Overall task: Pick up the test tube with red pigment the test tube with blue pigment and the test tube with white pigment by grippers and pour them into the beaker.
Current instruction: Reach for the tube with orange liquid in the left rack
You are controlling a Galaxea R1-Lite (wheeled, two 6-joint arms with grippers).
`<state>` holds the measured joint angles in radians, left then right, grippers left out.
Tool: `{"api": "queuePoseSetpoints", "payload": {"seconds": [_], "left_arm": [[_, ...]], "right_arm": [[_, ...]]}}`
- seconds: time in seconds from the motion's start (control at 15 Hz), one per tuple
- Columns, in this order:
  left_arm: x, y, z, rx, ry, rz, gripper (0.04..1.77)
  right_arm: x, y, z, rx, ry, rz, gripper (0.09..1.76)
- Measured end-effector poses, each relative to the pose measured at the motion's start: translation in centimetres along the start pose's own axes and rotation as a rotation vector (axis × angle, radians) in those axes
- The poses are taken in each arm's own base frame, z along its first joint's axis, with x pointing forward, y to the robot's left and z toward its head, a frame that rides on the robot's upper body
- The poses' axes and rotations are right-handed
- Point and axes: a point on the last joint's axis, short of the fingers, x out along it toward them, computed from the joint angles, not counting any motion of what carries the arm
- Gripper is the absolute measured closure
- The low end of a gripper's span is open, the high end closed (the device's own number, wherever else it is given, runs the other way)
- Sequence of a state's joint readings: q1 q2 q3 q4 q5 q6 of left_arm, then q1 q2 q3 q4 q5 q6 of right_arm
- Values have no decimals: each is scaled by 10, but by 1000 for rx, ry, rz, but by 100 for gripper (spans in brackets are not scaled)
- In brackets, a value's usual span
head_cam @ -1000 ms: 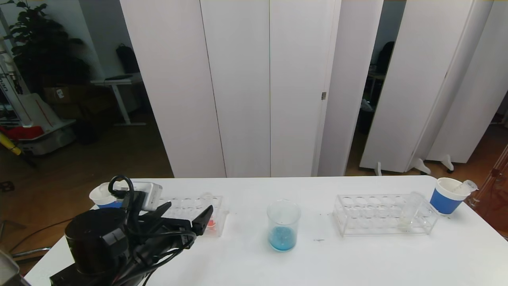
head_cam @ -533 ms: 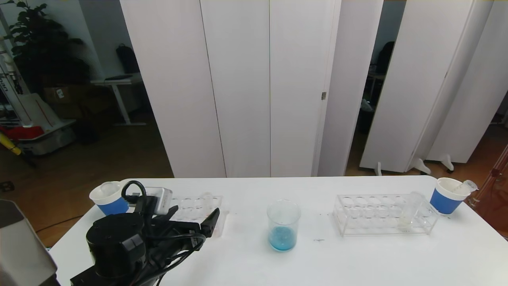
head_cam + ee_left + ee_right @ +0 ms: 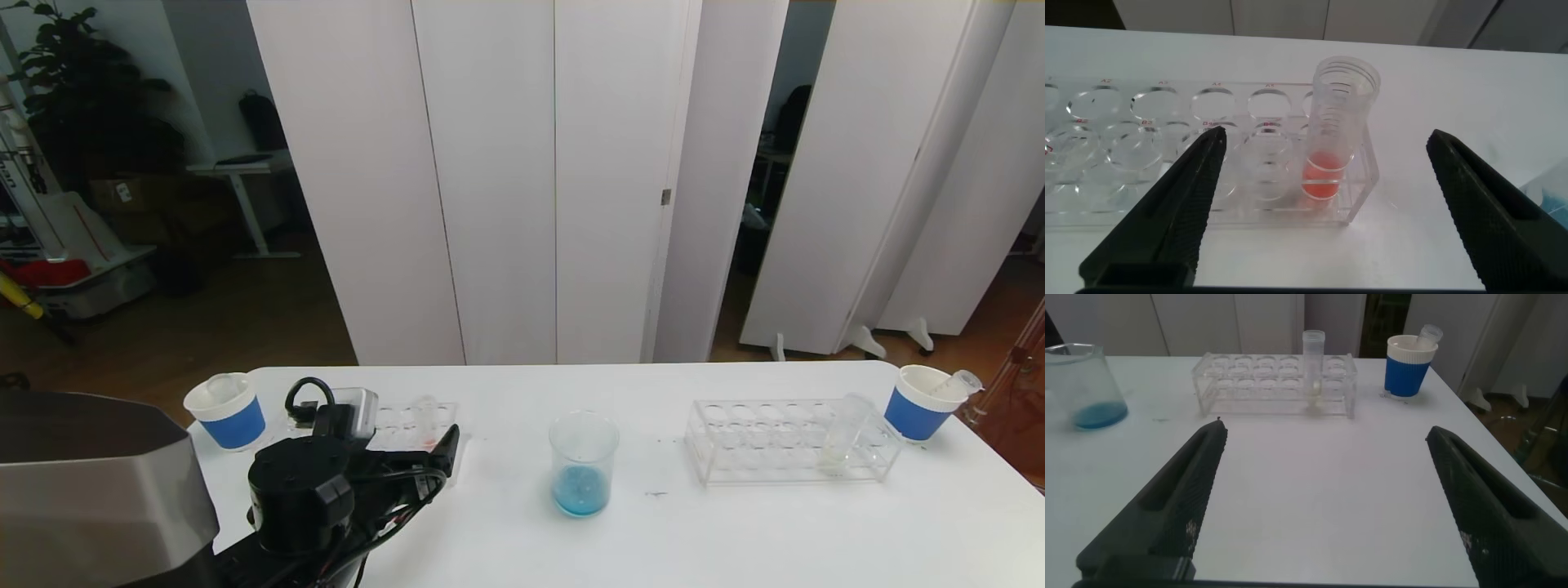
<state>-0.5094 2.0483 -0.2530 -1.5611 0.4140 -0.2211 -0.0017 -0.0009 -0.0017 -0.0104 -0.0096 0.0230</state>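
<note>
The red pigment (image 3: 1323,174) sits far below the test tube's open rim (image 3: 1347,75), so it will flow out in a thin stream when the robot tips the test tube steeply.
The test tube with red pigment (image 3: 1330,122) stands upright in the end hole of the left clear rack (image 3: 1143,155), also seen in the head view (image 3: 426,415). My left gripper (image 3: 1327,139) is open, its fingers well apart on either side of that tube and short of it, touching nothing. The beaker (image 3: 582,461) stands mid-table with blue pigment at its bottom. The test tube with white pigment (image 3: 1313,363) stands in the right rack (image 3: 1257,380). My right gripper (image 3: 1327,433) is open and empty above bare table before that rack. No test tube with blue pigment is in view.
A blue-banded white cup (image 3: 227,408) stands at the table's far left. Another such cup (image 3: 918,404) at the far right holds a leaning clear tube (image 3: 959,382). The right rack (image 3: 775,441) sits between beaker and right cup. White screens stand behind the table.
My left arm has moved forward and rightward, bringing the open gripper up to the rack's end where the red tube stands. The left cup has come into full view.
</note>
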Motion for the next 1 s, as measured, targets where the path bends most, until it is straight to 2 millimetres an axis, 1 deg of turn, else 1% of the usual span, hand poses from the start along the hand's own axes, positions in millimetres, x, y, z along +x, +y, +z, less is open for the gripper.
{"api": "queuePoseSetpoints", "payload": {"seconds": [0.47,0.8,1.0], "left_arm": [[24,1,4,-32,-44,35,6],[37,1,-4,-31,-38,61,6],[42,2,-6,-35,-40,89,6]], "right_arm": [[0,0,0,0,0,1,10],[0,0,0,0,0,0,10],[0,0,0,0,0,1,10]]}}
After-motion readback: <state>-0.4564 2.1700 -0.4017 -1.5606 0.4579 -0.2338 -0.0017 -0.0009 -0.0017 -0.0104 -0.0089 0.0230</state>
